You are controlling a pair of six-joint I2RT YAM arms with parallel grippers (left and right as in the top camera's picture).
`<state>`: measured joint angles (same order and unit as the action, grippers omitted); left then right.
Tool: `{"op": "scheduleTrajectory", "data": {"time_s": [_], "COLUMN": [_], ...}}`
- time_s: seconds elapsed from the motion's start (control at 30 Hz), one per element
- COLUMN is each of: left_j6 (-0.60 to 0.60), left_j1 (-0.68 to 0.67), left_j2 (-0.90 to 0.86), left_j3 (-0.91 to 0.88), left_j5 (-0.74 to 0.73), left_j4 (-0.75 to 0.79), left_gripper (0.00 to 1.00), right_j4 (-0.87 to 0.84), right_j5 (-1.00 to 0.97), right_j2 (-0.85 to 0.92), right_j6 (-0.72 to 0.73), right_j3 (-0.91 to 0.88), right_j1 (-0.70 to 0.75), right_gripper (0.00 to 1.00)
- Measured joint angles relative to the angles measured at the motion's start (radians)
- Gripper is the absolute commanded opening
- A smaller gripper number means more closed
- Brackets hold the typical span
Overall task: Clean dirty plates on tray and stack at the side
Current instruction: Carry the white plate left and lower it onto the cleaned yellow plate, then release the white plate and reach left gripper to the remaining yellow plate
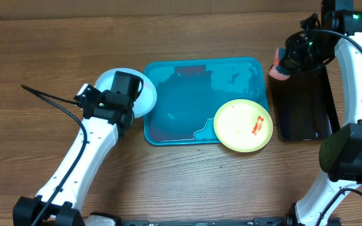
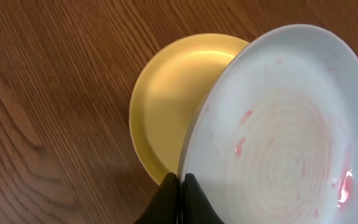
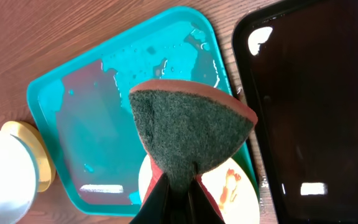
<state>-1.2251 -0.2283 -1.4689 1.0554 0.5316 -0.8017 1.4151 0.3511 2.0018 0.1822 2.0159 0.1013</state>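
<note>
The light blue plate [image 1: 145,97] is held by its rim in my left gripper over the pale yellow plate [image 2: 165,106]. I should keep lowering it until it rests there, then let go.
My left gripper [image 2: 182,177] is shut on the rim of the light blue plate [image 2: 284,124], which has faint red smears and hangs tilted over a pale yellow plate [image 2: 169,93] lying on the table left of the teal tray [image 1: 181,75]. The blue plate also shows in the overhead view [image 1: 146,94]. Another pale yellow plate [image 1: 243,125] with a red smear lies on the tray's front right corner. My right gripper [image 3: 179,180] is shut on a sponge [image 3: 188,130], green pad up, held above the black tray's far-left corner [image 1: 280,66].
A black tray [image 1: 307,107] stands right of the teal tray. The teal tray holds wet patches and reddish water. Bare wooden table lies in front and to the far left.
</note>
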Motion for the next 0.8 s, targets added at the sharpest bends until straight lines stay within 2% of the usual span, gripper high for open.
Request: {"op": "scheduleTrajectory", "data": {"time_s": [0.33,0.67,0.73,0.8], "left_j6": [-0.037,-0.02,0.002,0.017], "left_j1": [0.117,0.126,0.126,0.126], "left_j2": [-0.109,-0.114,-0.114,-0.114], "left_j3": [-0.001,-0.001,-0.001,-0.001], "left_j5": [0.022,0.033,0.028,0.022], "left_j4": [-0.079,-0.043,-0.036,-0.036], "left_gripper": [0.04,0.04,0.07,0.16], "right_j4": [0.01,0.01,0.009,0.01], "right_j5": [0.0,0.0,0.0,0.0], "right_j2": [0.0,0.0,0.0,0.0], "right_j6": [-0.008,-0.014,-0.015,-0.015], "right_j3": [0.0,0.0,0.0,0.0], "right_j1": [0.0,0.0,0.0,0.0], "right_gripper": [0.06,0.06,0.06,0.06]}}
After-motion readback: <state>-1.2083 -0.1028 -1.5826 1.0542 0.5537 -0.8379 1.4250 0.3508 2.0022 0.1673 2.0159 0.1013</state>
